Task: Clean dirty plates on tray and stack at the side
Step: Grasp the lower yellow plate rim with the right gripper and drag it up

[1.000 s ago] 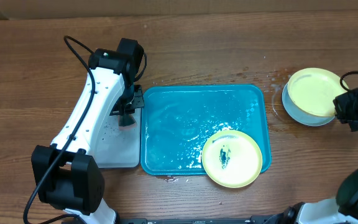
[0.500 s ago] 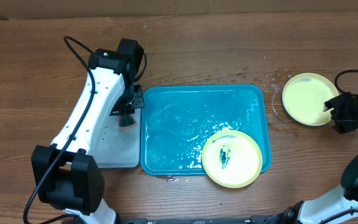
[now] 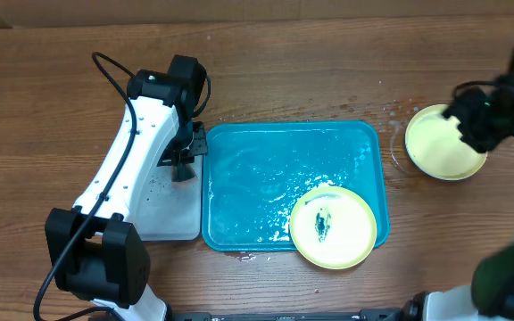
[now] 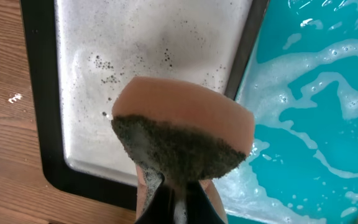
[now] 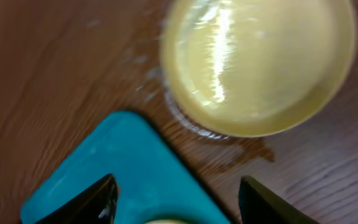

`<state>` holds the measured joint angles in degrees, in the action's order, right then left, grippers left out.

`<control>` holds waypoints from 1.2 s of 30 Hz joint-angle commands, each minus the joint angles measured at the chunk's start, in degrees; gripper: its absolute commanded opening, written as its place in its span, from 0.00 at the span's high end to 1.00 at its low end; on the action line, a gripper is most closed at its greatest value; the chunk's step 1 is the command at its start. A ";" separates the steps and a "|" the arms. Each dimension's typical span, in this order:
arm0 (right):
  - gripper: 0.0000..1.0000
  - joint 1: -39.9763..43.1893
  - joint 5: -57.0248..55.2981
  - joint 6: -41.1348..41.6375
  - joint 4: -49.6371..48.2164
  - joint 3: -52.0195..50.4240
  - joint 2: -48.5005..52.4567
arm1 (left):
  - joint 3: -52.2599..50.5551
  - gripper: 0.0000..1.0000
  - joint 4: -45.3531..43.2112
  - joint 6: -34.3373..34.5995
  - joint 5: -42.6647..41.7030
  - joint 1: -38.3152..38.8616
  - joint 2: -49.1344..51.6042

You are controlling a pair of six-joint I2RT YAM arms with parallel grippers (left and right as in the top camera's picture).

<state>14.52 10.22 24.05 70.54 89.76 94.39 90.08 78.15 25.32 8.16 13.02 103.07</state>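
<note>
I can see the dirty plate's free edge overhang the teal tray's rim, so my right gripper should keep moving to that edge (image 3: pixel 370 237) until its fingers straddle it.
One dirty plate (image 3: pixel 333 227), yellow-green with a dark smear in its middle, sits at the front right corner of the teal tray (image 3: pixel 257 178), overhanging its rim. A clean-looking yellow-green plate (image 3: pixel 437 147) (image 5: pixel 260 62) lies on the table right of the tray, with a pale rim showing beneath it. My right gripper (image 3: pixel 469 120) (image 5: pixel 179 205) hovers above that plate, open and empty, blurred. My left gripper (image 3: pixel 182 169) (image 4: pixel 174 186) is shut on an orange sponge (image 4: pixel 182 124) with a dark scouring face, beside the tray's left edge.
A small black-rimmed white tray (image 3: pixel 163 214) (image 4: pixel 135 50), soapy, lies under the sponge against the teal tray's left side. The teal tray (image 4: pixel 316 93) (image 5: pixel 123 168) holds foamy water. Water drops and a wet ring (image 3: pixel 396 147) mark the wood by the right-hand plate.
My right gripper opened and let go of the yellow-green plate, which now lies flat at the side. It then rose and swung back and left. The left arm has not moved.
</note>
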 commanded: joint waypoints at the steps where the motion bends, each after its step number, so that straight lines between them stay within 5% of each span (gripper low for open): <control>1: 0.33 -6.34 -3.13 -1.99 5.16 1.01 -4.28 | 0.00 0.96 0.02 -0.90 -0.76 -0.24 -0.70; 11: 0.42 -15.32 -5.86 4.26 16.79 -8.83 -4.39 | 0.00 0.96 -0.44 -0.90 -0.79 -0.24 -0.70; 22: 0.37 -28.44 -0.28 4.83 7.63 -30.93 -4.39 | 0.00 0.96 -0.68 -0.98 -0.72 -0.24 -0.70; 36: 0.39 -29.42 2.97 7.72 -3.39 -41.16 -4.37 | 0.00 0.96 -1.09 -1.60 -0.72 -0.24 -0.70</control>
<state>-14.68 11.25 30.74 69.01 50.13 90.28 90.06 77.43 24.88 7.68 13.02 103.07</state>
